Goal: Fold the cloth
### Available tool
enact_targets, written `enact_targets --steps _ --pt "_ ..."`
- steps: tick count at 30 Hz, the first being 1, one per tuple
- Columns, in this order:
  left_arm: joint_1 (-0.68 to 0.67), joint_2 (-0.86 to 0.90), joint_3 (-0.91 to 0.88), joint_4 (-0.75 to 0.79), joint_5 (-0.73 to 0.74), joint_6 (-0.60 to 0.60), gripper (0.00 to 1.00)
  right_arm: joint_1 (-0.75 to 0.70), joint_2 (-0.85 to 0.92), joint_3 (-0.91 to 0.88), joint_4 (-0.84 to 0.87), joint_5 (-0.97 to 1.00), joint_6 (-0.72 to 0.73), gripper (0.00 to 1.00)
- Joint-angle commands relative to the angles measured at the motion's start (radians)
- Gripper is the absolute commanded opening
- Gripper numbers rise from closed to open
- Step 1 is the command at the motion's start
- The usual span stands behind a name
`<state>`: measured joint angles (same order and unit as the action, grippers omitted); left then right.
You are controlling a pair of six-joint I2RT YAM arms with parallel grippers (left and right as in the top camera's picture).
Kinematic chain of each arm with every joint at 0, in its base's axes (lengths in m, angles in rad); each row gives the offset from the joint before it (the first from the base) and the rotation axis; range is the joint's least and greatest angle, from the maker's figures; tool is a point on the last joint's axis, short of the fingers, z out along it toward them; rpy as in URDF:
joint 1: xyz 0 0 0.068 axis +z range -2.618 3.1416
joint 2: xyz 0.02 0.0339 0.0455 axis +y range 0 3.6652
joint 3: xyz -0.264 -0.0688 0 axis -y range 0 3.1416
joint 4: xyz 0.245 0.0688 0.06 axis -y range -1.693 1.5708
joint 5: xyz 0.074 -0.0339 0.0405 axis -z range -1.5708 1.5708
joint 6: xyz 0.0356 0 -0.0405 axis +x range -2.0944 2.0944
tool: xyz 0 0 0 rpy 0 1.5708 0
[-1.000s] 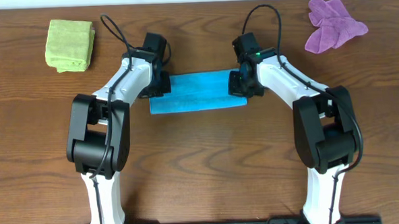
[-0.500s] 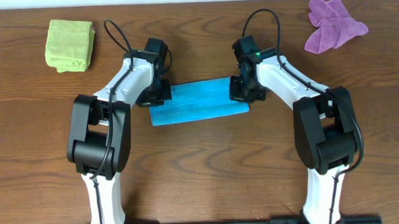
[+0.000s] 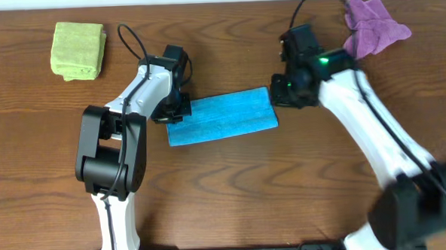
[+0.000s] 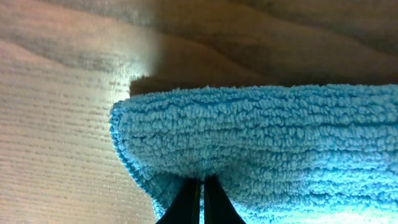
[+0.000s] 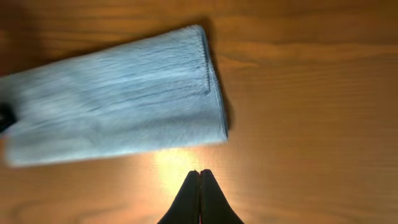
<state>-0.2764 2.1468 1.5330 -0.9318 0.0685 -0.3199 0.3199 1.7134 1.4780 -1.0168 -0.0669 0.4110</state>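
The blue cloth's short end (image 3: pixel 272 114) is free beside my right gripper's closed fingers, so I should continue to move back over open wood (image 3: pixel 292 122) until the fingers can open.
A blue cloth (image 3: pixel 221 116) lies folded into a long strip on the wooden table, slightly tilted. My left gripper (image 3: pixel 173 106) is at its left end; in the left wrist view its fingers (image 4: pixel 202 182) are shut on the folded edge of the cloth (image 4: pixel 267 137). My right gripper (image 3: pixel 288 92) is shut and empty, just right of the cloth's right end. In the right wrist view its closed tips (image 5: pixel 200 172) hover over bare wood, apart from the cloth (image 5: pixel 118 99).
A folded green cloth (image 3: pixel 78 48) sits at the back left. A crumpled purple cloth (image 3: pixel 373 24) lies at the back right, close behind my right arm. The table's (image 3: pixel 233 185) front half is bare wood.
My right gripper has risen high above the cloth's right end, its fingers shut all along, its arm swinging out. The cloth has shifted slightly toward the front. The left gripper stays at the left end.
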Motion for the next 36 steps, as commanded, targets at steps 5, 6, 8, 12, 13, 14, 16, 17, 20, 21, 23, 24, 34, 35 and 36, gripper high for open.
enact_targets --steps 5,6,8,12,13,14,16,17,20,21,23,24,34,35,36 --pt "-0.053 0.015 -0.078 0.019 -0.002 -0.035 0.06 -0.054 -0.247 0.0 -0.079 0.006 -0.101 0.02" --pt "-0.062 0.006 -0.1 0.037 -0.003 -0.035 0.06 -0.063 -0.277 0.0 -0.085 0.006 -0.111 0.02" --pt "-0.076 -0.008 -0.148 0.077 -0.005 -0.041 0.06 -0.079 -0.331 0.0 -0.09 0.006 -0.146 0.02" --pt "-0.08 -0.023 -0.212 0.113 -0.004 -0.047 0.06 -0.12 -0.396 -0.008 -0.106 -0.079 -0.283 0.02" --pt "-0.077 -0.023 -0.212 0.111 -0.004 -0.047 0.06 -0.142 -0.395 -0.019 -0.101 -0.13 -0.304 0.01" --pt "-0.077 -0.026 -0.212 0.109 -0.004 -0.047 0.06 -0.172 -0.394 -0.04 -0.083 -0.179 -0.322 0.02" --pt "-0.077 -0.037 -0.212 0.108 0.003 -0.047 0.06 -0.257 -0.393 -0.12 -0.008 -0.313 -0.343 0.02" --pt "-0.078 -0.046 -0.212 0.107 0.003 -0.047 0.06 -0.306 -0.393 -0.177 0.045 -0.414 -0.362 0.1" --pt "-0.08 -0.085 -0.212 0.113 0.003 -0.047 0.06 -0.428 -0.366 -0.36 0.217 -0.703 -0.39 0.49" --pt "-0.08 -0.105 -0.212 0.118 0.003 -0.047 0.06 -0.457 -0.336 -0.423 0.278 -0.796 -0.391 0.66" --pt "-0.083 -0.13 -0.212 0.125 0.002 -0.038 0.06 -0.463 -0.273 -0.476 0.338 -0.844 -0.391 0.76" --pt "-0.087 -0.139 -0.212 0.127 -0.003 -0.026 0.06 -0.459 -0.239 -0.485 0.349 -0.846 -0.391 0.79" --pt "-0.121 -0.149 -0.212 0.122 -0.072 -0.017 0.06 -0.389 0.092 -0.482 0.579 -0.849 -0.383 0.86" --pt "-0.121 -0.149 -0.212 0.122 -0.072 -0.017 0.06 -0.382 0.116 -0.482 0.629 -0.835 -0.353 0.86" --pt "-0.121 -0.149 -0.212 0.122 -0.072 -0.017 0.06 -0.377 0.132 -0.481 0.663 -0.823 -0.329 0.85"
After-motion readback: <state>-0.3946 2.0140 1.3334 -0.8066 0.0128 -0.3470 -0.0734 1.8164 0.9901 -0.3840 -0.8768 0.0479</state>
